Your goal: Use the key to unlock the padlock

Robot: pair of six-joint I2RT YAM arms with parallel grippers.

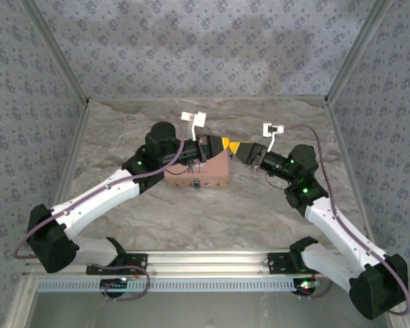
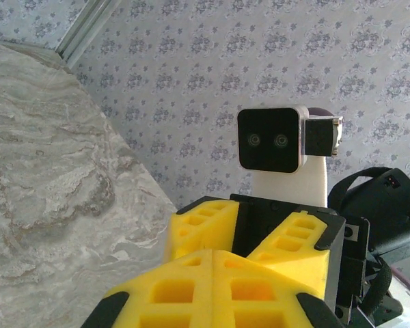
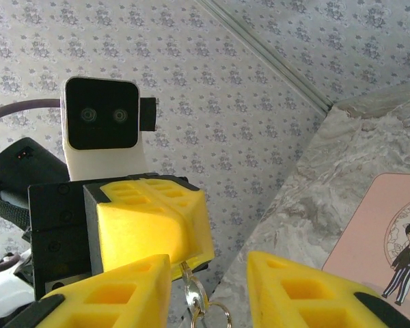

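Observation:
Next, my right gripper takes the key's head [image 3: 195, 294] to free the blade for the padlock, because my left gripper is pinching the key by its blade [image 3: 185, 269].
My left gripper [image 1: 224, 145] is shut, its yellow fingers pressed flat together [image 2: 214, 260]. The right wrist view shows those shut fingers [image 3: 150, 219] pinching the key [image 3: 193, 292], a thin silvery sliver hanging down with a wire ring [image 3: 219, 318] under it. My right gripper [image 1: 241, 152] faces the left one tip to tip and is open [image 3: 208, 265], with the key hanging between its spread fingers. Both grippers hover by the right edge of the pink box [image 1: 198, 169], the right one beyond it. The padlock [image 1: 196, 184] is a tiny blue spot on the box's front face.
The pink box lid with its cartoon couple [image 3: 386, 239] lies on the marbled table [image 1: 260, 205]. Patterned walls close in the back and both sides. Both arms reach inward from the near rail [image 1: 205, 263].

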